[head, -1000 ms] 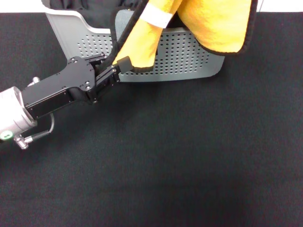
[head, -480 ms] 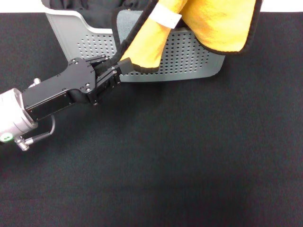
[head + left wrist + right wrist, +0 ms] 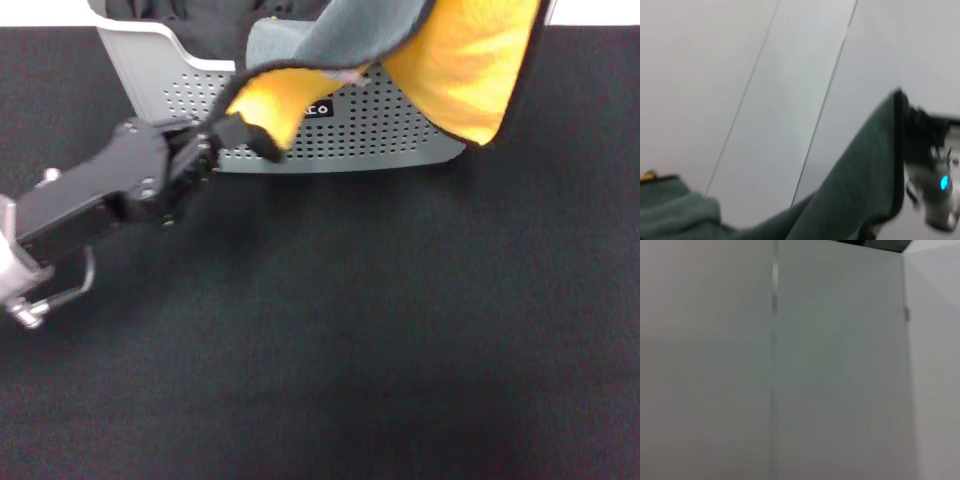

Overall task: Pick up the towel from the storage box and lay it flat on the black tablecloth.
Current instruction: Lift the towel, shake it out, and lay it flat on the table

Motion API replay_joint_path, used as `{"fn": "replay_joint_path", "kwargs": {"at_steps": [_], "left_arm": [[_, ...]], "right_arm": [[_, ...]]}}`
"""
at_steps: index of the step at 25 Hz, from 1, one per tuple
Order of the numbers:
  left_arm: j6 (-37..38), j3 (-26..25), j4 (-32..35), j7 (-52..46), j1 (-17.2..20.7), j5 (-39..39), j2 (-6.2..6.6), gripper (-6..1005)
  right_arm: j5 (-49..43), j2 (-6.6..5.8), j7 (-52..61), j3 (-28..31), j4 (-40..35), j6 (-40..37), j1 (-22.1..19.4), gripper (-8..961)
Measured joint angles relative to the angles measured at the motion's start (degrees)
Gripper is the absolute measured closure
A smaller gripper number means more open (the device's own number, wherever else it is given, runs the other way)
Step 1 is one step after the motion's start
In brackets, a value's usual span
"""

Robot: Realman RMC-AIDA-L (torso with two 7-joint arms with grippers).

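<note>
The towel hangs loose and folded over the storage box. Next, my right gripper pulls the towel's edge tight over the black tablecloth [image 3: 370, 290] before lowering it.
The orange-yellow towel [image 3: 455, 70] with black trim hangs in the air over the front of the light grey storage box [image 3: 390, 135]. Its grey reverse [image 3: 370, 30] faces up along the top fold. My left gripper [image 3: 228, 132] is shut on the towel's lower left corner, just in front of the box's left end. In the left wrist view the grey reverse [image 3: 850, 190] stretches up to my right gripper [image 3: 907, 107], whose black fingers clamp the trimmed edge. The black tablecloth [image 3: 380, 330] spreads below.
Dark cloths [image 3: 170, 10] lie bunched inside the box at the back left. A small black label [image 3: 318, 108] shows on the box's front wall. A cable loop [image 3: 60, 295] hangs under my left wrist. White walls fill the right wrist view.
My left gripper has moved left and slightly back, pulling the towel corner with it. The towel has turned so its grey reverse shows on top, and the box label is uncovered.
</note>
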Motion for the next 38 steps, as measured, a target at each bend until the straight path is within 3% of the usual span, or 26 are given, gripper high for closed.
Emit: {"fn": "replay_joint_path", "kwargs": {"at_steps": [2, 6, 10, 13, 18, 23, 27, 33, 38], "left_arm": [[5.3, -2.1, -0.4, 0.2, -0.4, 0.0, 0.90, 962], [13.9, -5.8, -0.6, -0.2, -2.0, -1.7, 4.16, 980], [16.7, -5.9, -0.1, -3.0, -3.5, -6.1, 7.38, 980], [16.7, -5.5, 2.0, -6.9, -5.0, -9.2, 9.03, 980], [16.1, -6.5, -1.3, -7.6, -8.3, -8.9, 10.06, 980], [12.8, -6.5, -5.3, -6.2, -10.6, -6.1, 10.11, 979], [12.0, -6.5, -6.5, -4.7, -11.2, -3.0, 9.75, 979], [15.3, -6.0, -6.7, 0.0, -9.0, 3.3, 9.70, 979], [16.9, -3.0, -5.4, 6.4, -5.9, 6.4, 11.47, 980]], "right_arm": [[2.5, 1.10, 0.9, -0.6, -2.2, -4.8, -2.7, 934], [7.1, 1.17, 2.4, -5.4, -11.9, -7.3, -10.1, 934], [9.7, 1.19, 2.5, -5.8, -16.5, -7.1, -14.7, 934], [10.7, 1.03, 2.3, -5.3, -16.9, -6.9, -16.6, 933], [9.5, 0.84, -1.5, -4.6, -8.1, -5.7, -15.7, 933], [7.2, 0.57, -4.6, -1.6, 0.7, -6.4, -12.3, 933], [6.3, 0.32, -5.4, -0.8, 2.3, -9.3, -11.9, 933], [4.7, 0.86, -5.6, -2.5, 2.3, -16.5, -16.3, 933], [5.7, 1.22, -5.6, -3.9, 2.3, -23.5, -22.1, 933]]}}
